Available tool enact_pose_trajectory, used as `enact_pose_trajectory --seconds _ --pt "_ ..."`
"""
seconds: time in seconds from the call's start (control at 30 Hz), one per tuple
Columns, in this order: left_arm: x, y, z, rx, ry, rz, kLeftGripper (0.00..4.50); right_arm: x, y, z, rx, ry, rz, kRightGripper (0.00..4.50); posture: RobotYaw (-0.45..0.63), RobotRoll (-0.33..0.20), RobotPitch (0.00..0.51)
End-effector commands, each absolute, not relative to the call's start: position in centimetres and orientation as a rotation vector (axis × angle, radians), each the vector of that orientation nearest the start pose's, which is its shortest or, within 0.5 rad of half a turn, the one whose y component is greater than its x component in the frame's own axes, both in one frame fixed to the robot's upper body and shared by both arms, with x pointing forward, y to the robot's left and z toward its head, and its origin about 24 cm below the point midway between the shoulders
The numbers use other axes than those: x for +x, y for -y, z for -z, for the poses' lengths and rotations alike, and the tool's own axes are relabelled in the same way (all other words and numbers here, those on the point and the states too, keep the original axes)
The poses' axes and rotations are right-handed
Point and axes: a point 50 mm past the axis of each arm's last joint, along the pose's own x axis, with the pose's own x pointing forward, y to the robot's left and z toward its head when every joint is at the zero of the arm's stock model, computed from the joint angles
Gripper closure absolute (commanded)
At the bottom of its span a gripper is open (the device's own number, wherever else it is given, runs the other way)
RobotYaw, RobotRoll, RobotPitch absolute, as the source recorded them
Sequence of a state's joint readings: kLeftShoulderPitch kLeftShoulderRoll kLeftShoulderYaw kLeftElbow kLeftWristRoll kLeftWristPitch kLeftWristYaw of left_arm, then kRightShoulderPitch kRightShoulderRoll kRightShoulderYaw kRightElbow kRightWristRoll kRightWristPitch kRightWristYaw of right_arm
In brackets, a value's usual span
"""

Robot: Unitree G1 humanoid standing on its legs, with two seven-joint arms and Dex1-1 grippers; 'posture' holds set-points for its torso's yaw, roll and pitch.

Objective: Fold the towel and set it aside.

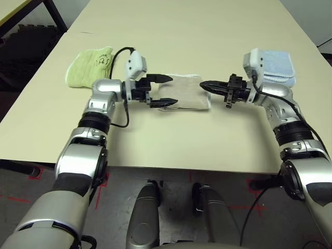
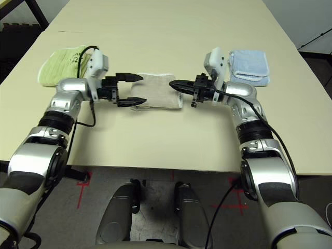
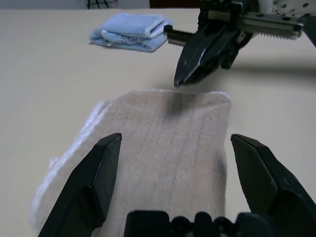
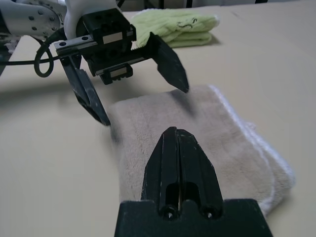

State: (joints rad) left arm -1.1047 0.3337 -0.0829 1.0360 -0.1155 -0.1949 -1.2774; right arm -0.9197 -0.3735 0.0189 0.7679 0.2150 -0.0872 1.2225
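Note:
The towel's layers are uneven along its back edge (image 4: 260,144), so I should close my left gripper and use it with my right gripper to smooth the towel's top (image 1: 185,92) before setting the towel aside.
The towel (image 1: 185,92) lies folded into a beige rectangle with white edging at the middle of the table (image 1: 171,145). My left gripper (image 1: 163,91) stands open above the towel's left end, one finger over it and one past its front edge, with nothing gripped. My right gripper (image 1: 203,85) is shut and holds nothing, its tip right at the towel's right end. The left wrist view looks along the towel (image 3: 163,143) to that shut tip (image 3: 180,81) just above the far edge. In the right wrist view the shut fingers (image 4: 178,163) hover over the towel (image 4: 227,143), facing the open left gripper (image 4: 145,104).
A folded lime-green towel (image 1: 89,66) lies at the back left, behind my left wrist. At the back right, beside my right wrist, is a folded light blue towel (image 1: 277,66). Bare tabletop stretches in front of the beige towel and far behind it.

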Motion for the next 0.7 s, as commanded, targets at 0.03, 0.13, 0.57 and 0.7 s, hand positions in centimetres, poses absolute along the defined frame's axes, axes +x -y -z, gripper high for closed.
enact_pose_trajectory --seconds 0.03,0.13,0.57,0.7 --pt "38.8 -11.8 -17.3 0.394 -0.031 1.256 0.0 37.2 14.2 -16.5 -0.283 0.097 -1.201 4.47 0.1 0.0 0.182" --pt "39.0 -11.5 -16.7 0.393 -0.082 1.235 0.0 37.4 13.6 -15.8 -0.279 0.079 -1.194 4.47 0.1 0.0 0.183" --pt "38.8 -12.4 -16.4 0.353 -0.098 1.26 2.09 37.6 13.1 -14.5 -0.282 0.049 -1.169 4.5 0.1 0.0 0.189" --pt "38.6 -11.8 -17.8 0.281 0.002 1.33 3.76 37.6 13.3 -14.5 -0.289 0.048 -1.169 4.5 0.1 0.0 0.189"
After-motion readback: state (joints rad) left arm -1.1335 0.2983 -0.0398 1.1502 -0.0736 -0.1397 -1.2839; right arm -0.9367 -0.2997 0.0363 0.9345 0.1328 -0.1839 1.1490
